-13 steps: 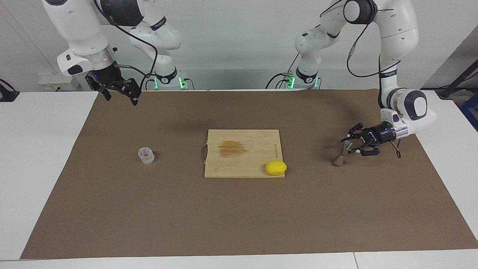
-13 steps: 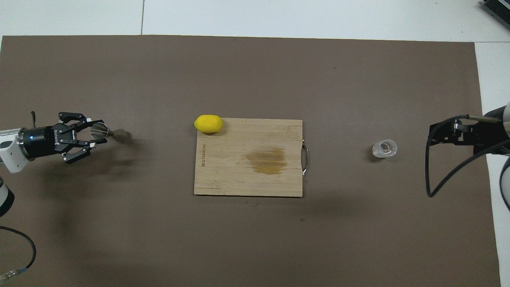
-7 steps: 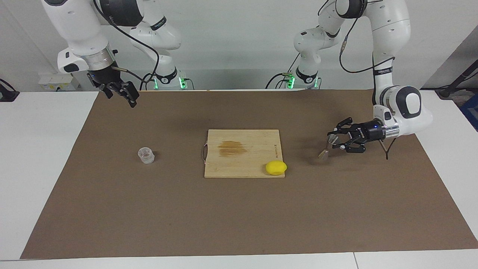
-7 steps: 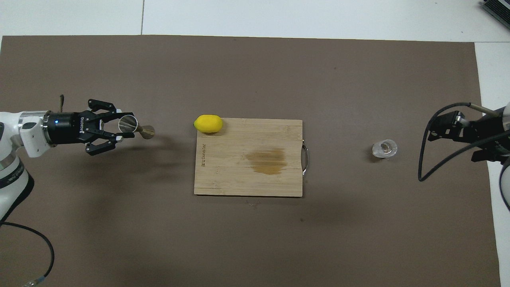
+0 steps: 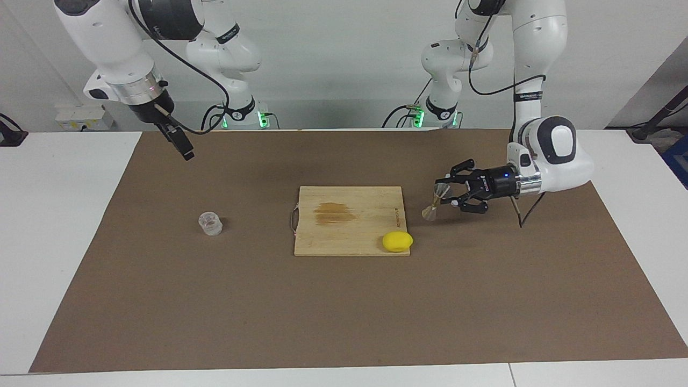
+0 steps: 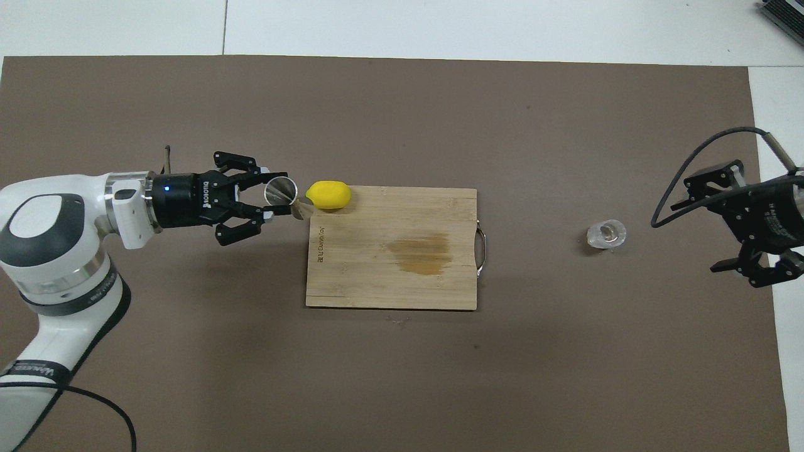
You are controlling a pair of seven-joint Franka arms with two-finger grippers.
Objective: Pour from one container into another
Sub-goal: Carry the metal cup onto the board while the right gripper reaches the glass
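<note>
The jigger's opening point(image 6: 281, 191) points up and the board's dark stain point(image 6: 422, 253) is clear of the lemon, so the robot's left gripper goes on carrying the jigger until it stands there.
The clear ribbed tumbler point(image 5: 210, 223) point(image 6: 607, 234) stands upright on the brown mat toward the right arm's end. My left gripper point(image 5: 447, 194) point(image 6: 274, 200) is shut on the silver hourglass jigger point(image 5: 435, 202) point(image 6: 282, 191) and holds it tilted in the air. The jigger hangs over the mat beside the cutting board's edge, close to the lemon. My right gripper point(image 5: 186, 152) point(image 6: 697, 235) hangs open and empty, high over the mat's edge at the right arm's end, apart from the tumbler.
A wooden cutting board point(image 5: 349, 231) point(image 6: 389, 282) with a dark stain lies mid-mat. A yellow lemon point(image 5: 398, 241) point(image 6: 328, 194) rests on its corner farther from the robots, toward the left arm's end. Bare brown mat point(image 5: 344, 312) surrounds everything.
The left gripper has raised the jigger higher and carried it from the left arm's end toward the cutting board. The right gripper has turned and shifted slightly above the mat's edge.
</note>
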